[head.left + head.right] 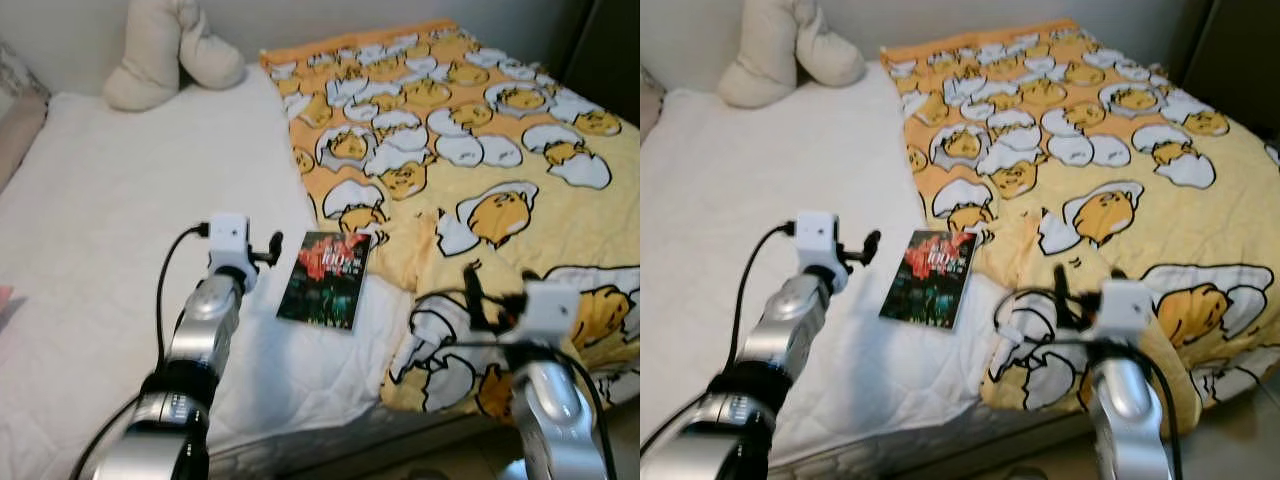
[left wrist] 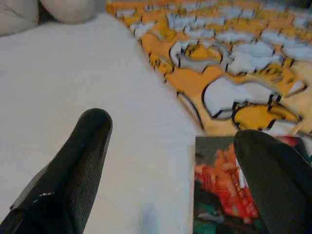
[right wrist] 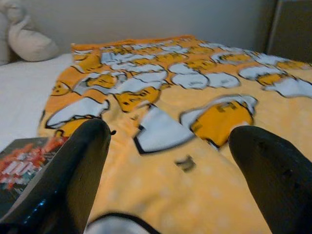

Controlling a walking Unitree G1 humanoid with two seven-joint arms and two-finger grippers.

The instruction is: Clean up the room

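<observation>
The dark book [image 1: 322, 282] will stay closed and straight when I pick it up by one side, because its cover lies flat with straight edges [image 1: 361, 284].
A dark book [image 1: 325, 280] with red cover art lies flat on the white sheet [image 1: 130, 220], right beside the edge of a yellow blanket [image 1: 480, 150] printed with egg characters. My left gripper [image 1: 270, 250] hovers just left of the book, open; in the left wrist view one of its fingers [image 2: 273, 180] sits above the book [image 2: 219, 195]. My right gripper [image 1: 497, 285] is held open over the blanket's near edge, with nothing between its fingers [image 3: 78, 165].
A cream pillow or plush [image 1: 165, 50] rests at the head of the bed by the wall. A pinkish cushion [image 1: 15, 120] lies at the far left. Dark furniture [image 1: 610, 50] stands at the back right. The bed's front edge [image 1: 330, 440] is close below my arms.
</observation>
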